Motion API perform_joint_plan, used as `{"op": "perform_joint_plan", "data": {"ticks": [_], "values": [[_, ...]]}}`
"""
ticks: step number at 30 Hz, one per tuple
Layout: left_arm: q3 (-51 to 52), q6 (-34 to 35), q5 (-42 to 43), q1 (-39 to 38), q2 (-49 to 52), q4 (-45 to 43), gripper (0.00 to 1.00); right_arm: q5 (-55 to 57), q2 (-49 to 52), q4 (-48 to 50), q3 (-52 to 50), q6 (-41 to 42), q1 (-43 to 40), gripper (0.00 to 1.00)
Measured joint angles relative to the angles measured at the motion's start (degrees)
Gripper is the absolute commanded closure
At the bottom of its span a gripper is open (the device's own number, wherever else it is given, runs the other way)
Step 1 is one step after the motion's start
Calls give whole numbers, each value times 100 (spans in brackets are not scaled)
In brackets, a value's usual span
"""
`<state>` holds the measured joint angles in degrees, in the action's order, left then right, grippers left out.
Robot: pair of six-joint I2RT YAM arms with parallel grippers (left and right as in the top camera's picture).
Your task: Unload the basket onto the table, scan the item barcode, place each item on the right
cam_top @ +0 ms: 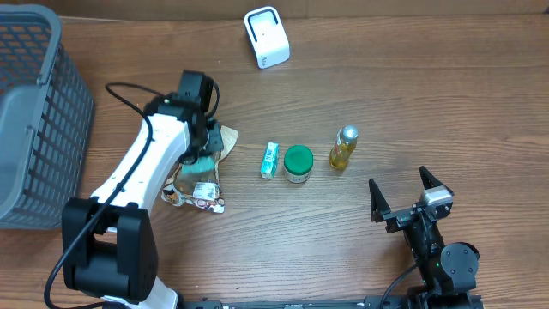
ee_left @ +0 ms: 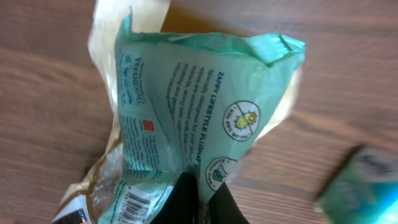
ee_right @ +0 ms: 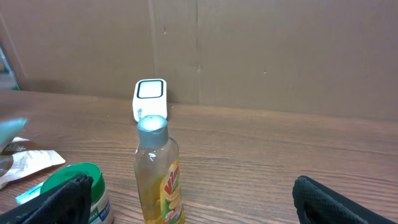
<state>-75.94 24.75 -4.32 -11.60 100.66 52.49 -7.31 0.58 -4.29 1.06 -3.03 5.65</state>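
My left gripper should lay the teal wipes packet (cam_top: 202,166) it is holding in the clear space (cam_top: 244,148) by the small teal box, because the wipes packet covers the snack packet.
My left gripper (cam_top: 203,148) is shut on a teal wipes packet (cam_top: 208,153), pinching its lower edge well above the table. In the left wrist view the packet (ee_left: 199,93) fills the frame with its printed back facing the camera. A barcode (ee_left: 134,202) shows at its lower left beside my black fingers (ee_left: 186,199). The white barcode scanner (cam_top: 267,36) stands at the back of the table, also visible as the scanner (ee_right: 150,98) in the right wrist view. My right gripper (cam_top: 403,202) stands open near the front right, holding nothing.
A brown and white snack packet (cam_top: 196,190) lies under the held packet. A small teal box (cam_top: 270,160), a green-lidded jar (cam_top: 298,163) and a yellow bottle (cam_top: 344,148) sit in a row mid-table. A grey basket (cam_top: 34,112) occupies the left edge.
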Motion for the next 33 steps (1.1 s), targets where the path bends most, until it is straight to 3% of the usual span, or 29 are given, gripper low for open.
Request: {"op": "perform_joint_plan", "data": {"ticks": [3,15,23,33], "values": [[-411,-72,122,-33,0,55,96,0,0,0,0,0,2,0],[-435,-94,236,-614,15,-361,96,2,0,0,0,0,0,0],[-435,-92,229,-754,649,-170,96,0,0,2,0,4,0,0],[-428,-92,-835,-754,866,356,96,2,0,2,0,-2,2,0]]}}
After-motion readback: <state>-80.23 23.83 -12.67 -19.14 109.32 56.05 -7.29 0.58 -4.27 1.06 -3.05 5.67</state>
